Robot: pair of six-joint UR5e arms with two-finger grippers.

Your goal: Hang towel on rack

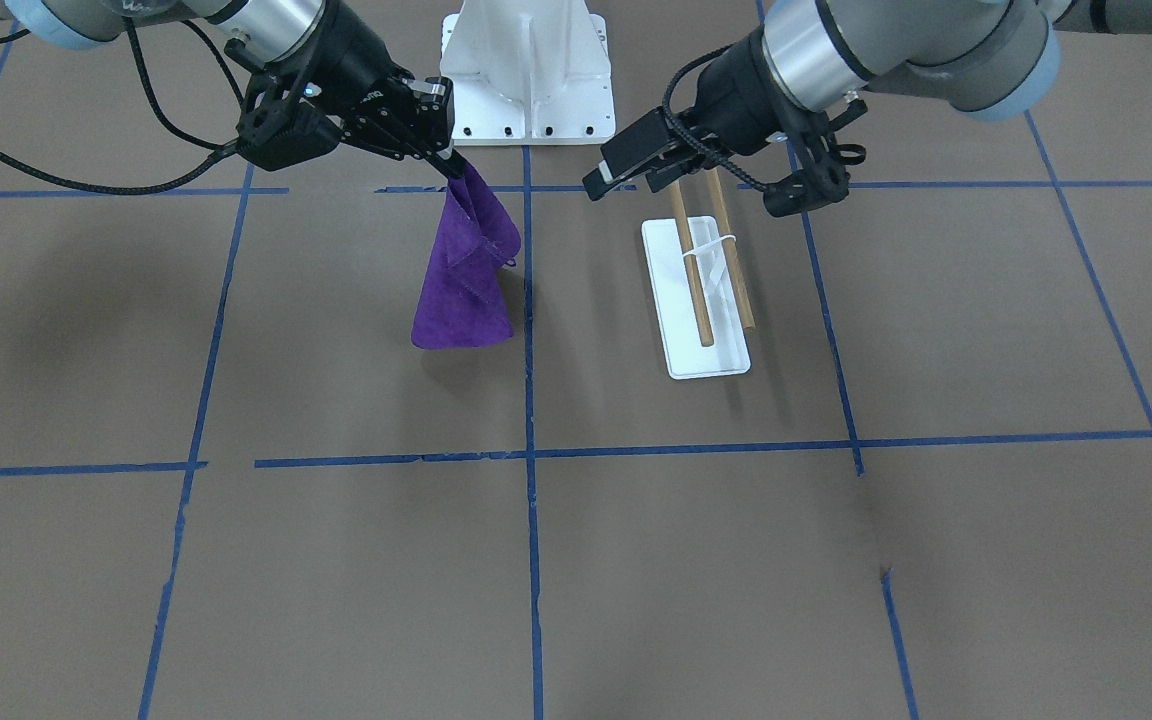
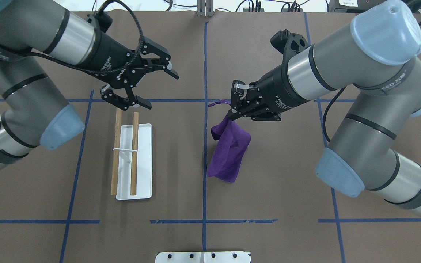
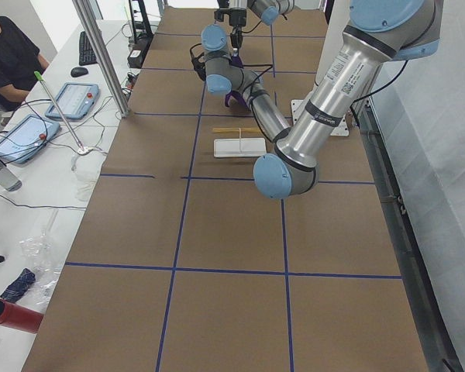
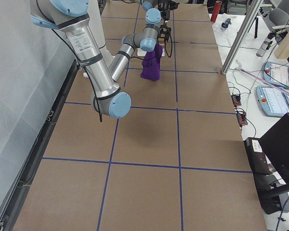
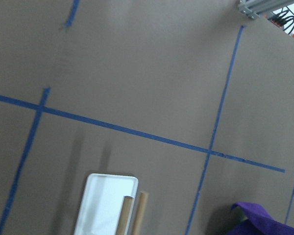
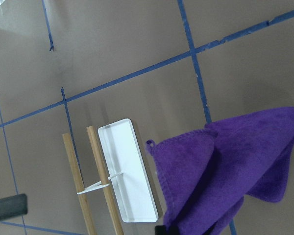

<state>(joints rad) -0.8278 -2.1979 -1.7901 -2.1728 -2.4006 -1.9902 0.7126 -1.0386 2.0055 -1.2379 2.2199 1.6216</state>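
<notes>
The purple towel [image 1: 464, 282] is hanging limp with a curled edge [image 1: 512, 252], so I expect it to hang over both dowels when I pull its corner across the rack.
The purple towel [image 1: 466, 270] hangs folded from one corner, its low end at or near the table; it also shows in the overhead view [image 2: 228, 153] and the right wrist view [image 6: 225, 176]. My right gripper [image 1: 454, 165] [image 2: 231, 116] is shut on its top corner. The rack [image 1: 701, 350] [image 2: 143, 160] is a white tray with two wooden dowels [image 2: 134, 153] and stands on the table beside the towel. My left gripper [image 2: 159, 90] [image 1: 651, 170] is open and empty, above the rack's end farthest from the robot. The left wrist view shows the rack's end [image 5: 105, 205] and a towel edge [image 5: 264, 223].
The white bolted robot pedestal [image 1: 526, 80] [image 2: 203, 256] stands at the table's robot-side edge. Blue tape lines [image 2: 205, 146] run between towel and rack. An operator [image 3: 12, 54] sits at a side bench with tablets. A metal post [image 4: 241, 38] stands beside the table.
</notes>
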